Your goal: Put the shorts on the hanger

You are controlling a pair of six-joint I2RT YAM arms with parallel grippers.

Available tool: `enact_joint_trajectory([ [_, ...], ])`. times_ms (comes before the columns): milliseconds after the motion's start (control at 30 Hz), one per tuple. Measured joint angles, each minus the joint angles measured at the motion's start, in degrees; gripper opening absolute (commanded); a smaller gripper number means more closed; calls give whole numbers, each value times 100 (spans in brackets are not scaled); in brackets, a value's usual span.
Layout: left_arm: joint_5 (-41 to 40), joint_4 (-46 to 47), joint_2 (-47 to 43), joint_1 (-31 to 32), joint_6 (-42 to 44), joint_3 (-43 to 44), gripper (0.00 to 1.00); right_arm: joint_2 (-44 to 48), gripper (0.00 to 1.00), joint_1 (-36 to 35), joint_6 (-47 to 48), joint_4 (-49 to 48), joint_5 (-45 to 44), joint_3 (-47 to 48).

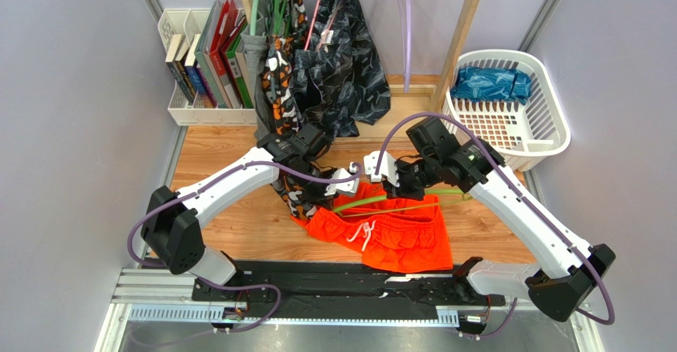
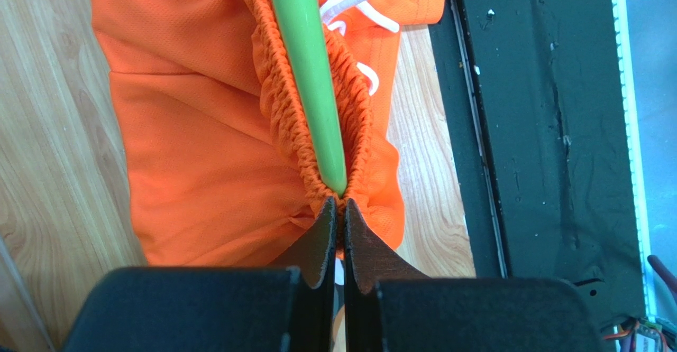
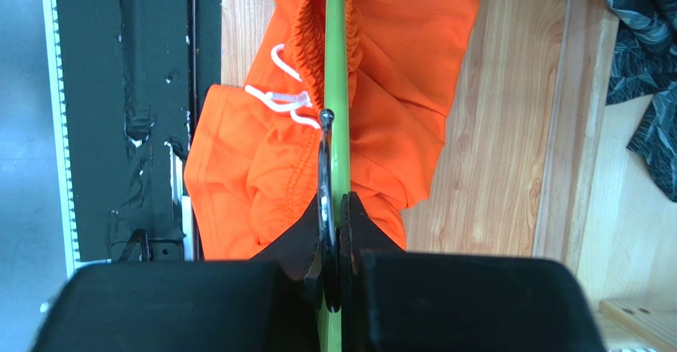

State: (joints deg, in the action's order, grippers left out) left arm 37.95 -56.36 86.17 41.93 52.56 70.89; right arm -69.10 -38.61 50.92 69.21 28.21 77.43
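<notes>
The shorts' waistband [image 2: 342, 199] is pinched alone in my left gripper past the hanger's end, so my left gripper should clamp waistband and hanger's end together [image 2: 334, 179] before my right gripper lets go of the hanger.
The bright orange mesh shorts [image 1: 397, 229] lie mid-table with the white drawstring [image 1: 367, 233] showing. The lime-green hanger [image 1: 373, 202] runs through the waistband. My left gripper [image 1: 343, 181] is shut on the bunched waistband [image 2: 278, 106] at the hanger arm's tip [image 2: 314, 82]. My right gripper [image 1: 387, 179] is shut on the hanger [image 3: 336, 90] near its dark metal hook [image 3: 324, 170], with the shorts [image 3: 262, 162] draped below it. Both grippers hold this a little above the wooden table.
Black patterned shorts [image 1: 346, 59] and a camo garment [image 1: 280, 82] hang at the back; the camo hangs down under my left arm. A book rack [image 1: 203, 59] stands back left, a white basket [image 1: 508, 106] back right. A black base plate [image 1: 342, 281] lines the near edge.
</notes>
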Motion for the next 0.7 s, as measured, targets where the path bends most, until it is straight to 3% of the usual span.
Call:
enact_joint_trajectory([
  [433, 369, 289, -310, -4, -909, 203, 0, 0, 0, 0, -632, -1353, 540, -890],
  [467, 391, 343, -315, -2, -997, 203, 20, 0, 0, 0, -704, -1458, 553, -940],
  [567, 387, 437, -315, -4, -1237, 203, 56, 24, 0, 0, -844, -1683, 592, -1047],
  [667, 404, 415, -365, -142, -1294, 201, 85, 129, 0, 2, -918, -1805, 605, -1130],
  [700, 411, 382, -407, -262, -1303, 201, 88, 181, 0, 2, -938, -1847, 627, -1167],
])
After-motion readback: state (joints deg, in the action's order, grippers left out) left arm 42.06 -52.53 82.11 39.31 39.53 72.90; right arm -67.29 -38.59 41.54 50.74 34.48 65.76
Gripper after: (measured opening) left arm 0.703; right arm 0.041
